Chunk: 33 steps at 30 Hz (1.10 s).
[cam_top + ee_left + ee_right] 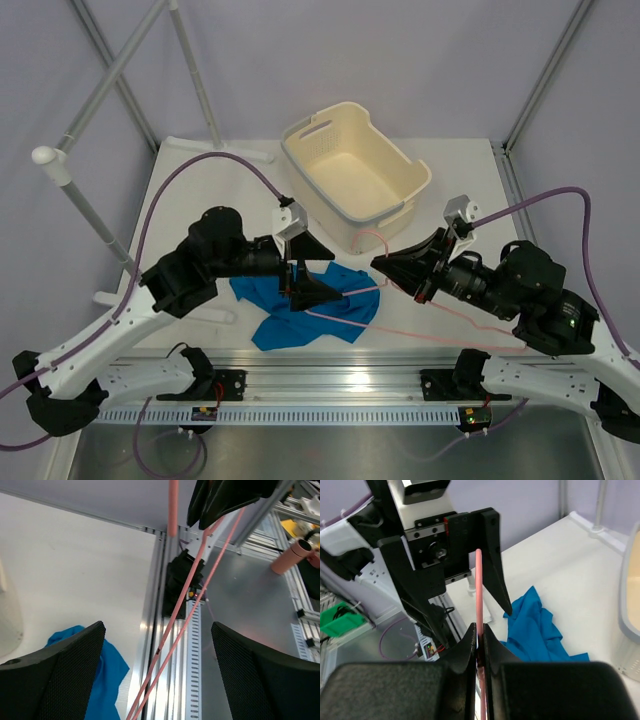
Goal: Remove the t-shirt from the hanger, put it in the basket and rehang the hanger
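Observation:
Both hanger wires (161, 645) run through my open left gripper, so my right gripper should move the hanger out of it, forward toward the basket, turn it and offer the hanger's shoulder wire (368, 289) near the hook.
The blue t-shirt (300, 312) lies crumpled on the table in front of the basket; it also shows in the left wrist view (107, 672) and the right wrist view (535, 627). The pink wire hanger (450, 312) is held high above the table, its hook near the basket and one end reaching over the shirt. No cloth is on the wire. My right gripper (378, 264) (480, 630) is shut on the hanger wire (479, 580). My left gripper (338, 277) (157, 627) is open, with two bare hanger wires (172, 620) running between its fingers.
The cream basket (415, 165) stands behind the shirt, and its wall shows in the right wrist view (630, 595). The grey rack poles (75, 195) stand at the left and back. The metal rail (330, 385) runs along the near table edge.

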{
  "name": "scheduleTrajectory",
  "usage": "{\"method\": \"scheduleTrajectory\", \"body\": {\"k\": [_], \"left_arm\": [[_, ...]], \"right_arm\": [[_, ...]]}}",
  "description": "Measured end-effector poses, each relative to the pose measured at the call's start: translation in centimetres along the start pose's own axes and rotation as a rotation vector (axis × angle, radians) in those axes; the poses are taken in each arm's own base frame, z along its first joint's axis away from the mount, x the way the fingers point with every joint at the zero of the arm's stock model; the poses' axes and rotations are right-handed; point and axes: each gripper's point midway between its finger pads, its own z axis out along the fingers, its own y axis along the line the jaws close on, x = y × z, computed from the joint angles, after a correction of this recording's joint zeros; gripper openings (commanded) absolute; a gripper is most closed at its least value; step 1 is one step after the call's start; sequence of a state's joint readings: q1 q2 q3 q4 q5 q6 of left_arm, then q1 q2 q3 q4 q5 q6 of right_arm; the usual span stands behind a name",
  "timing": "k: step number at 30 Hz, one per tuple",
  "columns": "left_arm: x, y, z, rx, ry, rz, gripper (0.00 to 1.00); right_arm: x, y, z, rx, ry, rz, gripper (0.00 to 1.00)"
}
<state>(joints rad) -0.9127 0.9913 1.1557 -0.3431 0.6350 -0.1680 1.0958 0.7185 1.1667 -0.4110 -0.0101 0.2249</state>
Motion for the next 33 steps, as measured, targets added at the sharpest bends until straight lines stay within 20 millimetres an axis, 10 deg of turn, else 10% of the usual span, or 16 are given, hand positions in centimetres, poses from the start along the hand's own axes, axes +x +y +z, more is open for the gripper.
{"method": "scheduleTrajectory", "body": {"k": [9, 30, 33], "left_arm": [[-2.7, 1.3, -2.6, -0.187, -0.119, 0.023, 0.94], [0.6, -2.2, 1.5, 0.083, 0.039, 0.001, 0.67], [0.3, -2.2, 1.2, 0.069, 0.023, 0.016, 0.83]], "right_arm": [[-2.2, -2.1, -2.0, 0.133, -0.103, 0.021, 0.00], [-1.8, 1.3, -1.2, -0.054, -0.057, 0.047, 0.00], [-1.7, 1.3, -1.2, -0.051, -0.056, 0.050, 0.00]]}}
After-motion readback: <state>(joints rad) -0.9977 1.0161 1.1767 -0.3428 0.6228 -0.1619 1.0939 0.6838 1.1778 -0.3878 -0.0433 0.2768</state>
